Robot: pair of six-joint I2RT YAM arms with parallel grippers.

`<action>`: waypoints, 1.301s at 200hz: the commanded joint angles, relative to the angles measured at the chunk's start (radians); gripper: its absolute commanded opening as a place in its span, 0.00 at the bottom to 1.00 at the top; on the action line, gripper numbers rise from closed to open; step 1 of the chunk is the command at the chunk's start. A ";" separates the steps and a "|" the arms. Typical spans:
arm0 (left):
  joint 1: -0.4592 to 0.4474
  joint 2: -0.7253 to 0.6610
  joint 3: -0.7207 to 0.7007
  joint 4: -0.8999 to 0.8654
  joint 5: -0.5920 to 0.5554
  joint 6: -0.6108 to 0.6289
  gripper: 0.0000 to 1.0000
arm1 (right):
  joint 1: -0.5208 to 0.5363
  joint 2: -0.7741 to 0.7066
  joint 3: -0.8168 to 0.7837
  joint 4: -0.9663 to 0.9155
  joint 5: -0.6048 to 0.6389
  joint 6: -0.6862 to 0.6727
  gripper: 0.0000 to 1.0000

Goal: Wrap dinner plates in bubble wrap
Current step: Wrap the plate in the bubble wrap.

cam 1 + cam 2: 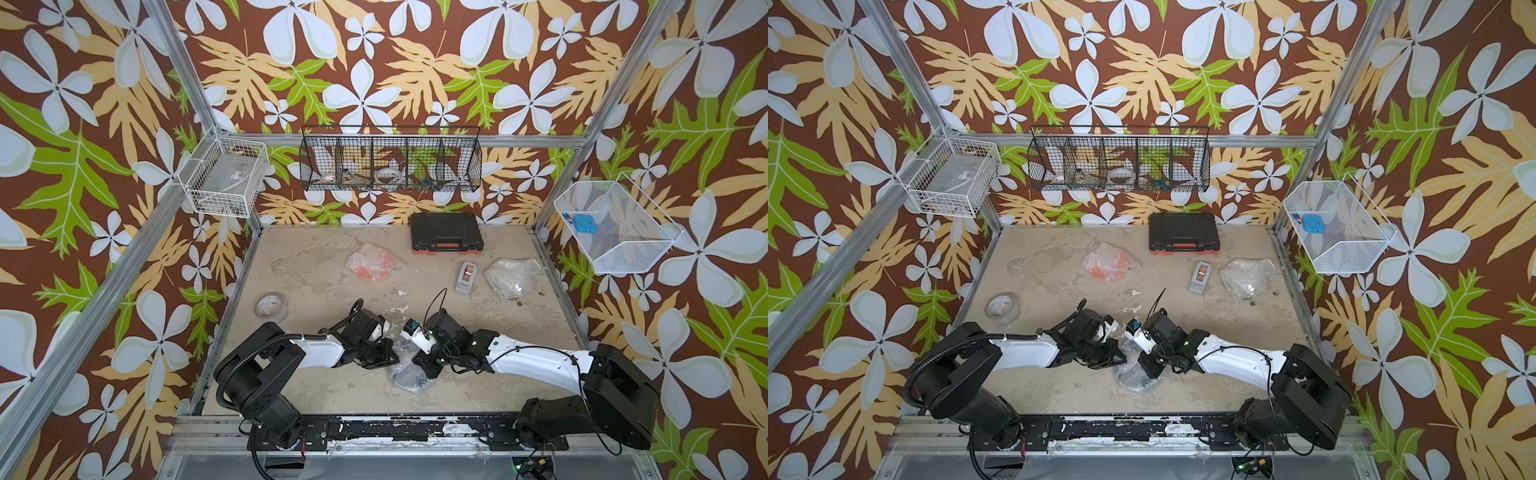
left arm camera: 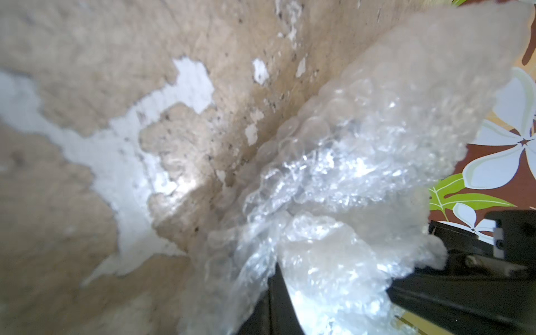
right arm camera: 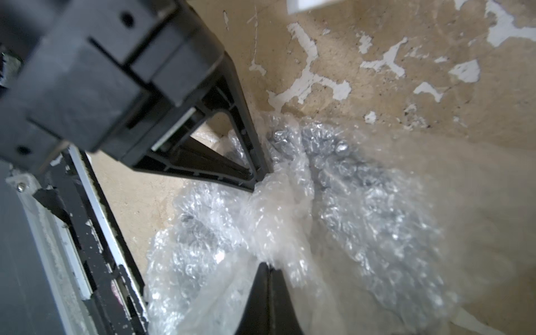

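I should keep the untaped bubble wrap fold point(image 1: 404, 352) closed with my left gripper while my right gripper goes to get the grey tape dispenser point(image 1: 465, 278), because both my grippers are pinching the fold now.
Near the table's front middle lies the black dinner plate point(image 3: 342, 162), dark under crumpled bubble wrap point(image 1: 405, 374). Both grippers meet over this bundle. My left gripper point(image 2: 277, 278) is shut on a gathered fold of the bubble wrap point(image 2: 362, 162). In a top view the left gripper point(image 1: 390, 352) sits at the bundle's left edge. My right gripper point(image 3: 268, 268) is shut on the same twisted fold point(image 3: 290, 208), and in that top view the right gripper point(image 1: 420, 365) is on the bundle's right. The orange plate point(image 1: 372, 262) and a pale plate bundle point(image 1: 513, 276) lie wrapped farther back.
A whitish tape roll point(image 1: 271, 306) lies at the left edge. A grey tape dispenser point(image 1: 467, 277) stands between the two back bundles. A black case point(image 1: 446, 237) sits against the back wall. Wire baskets point(image 1: 390, 160) hang on the walls.
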 commanded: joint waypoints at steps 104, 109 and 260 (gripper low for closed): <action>-0.002 -0.100 -0.055 -0.252 -0.105 -0.053 0.05 | -0.093 0.076 -0.068 0.171 -0.055 0.588 0.00; -0.005 -0.115 -0.063 -0.252 -0.100 -0.064 0.05 | -0.103 0.091 -0.071 0.170 -0.053 0.573 0.00; -0.062 0.031 0.063 -0.158 -0.054 -0.029 0.05 | -0.109 0.098 -0.130 0.188 -0.091 0.418 0.00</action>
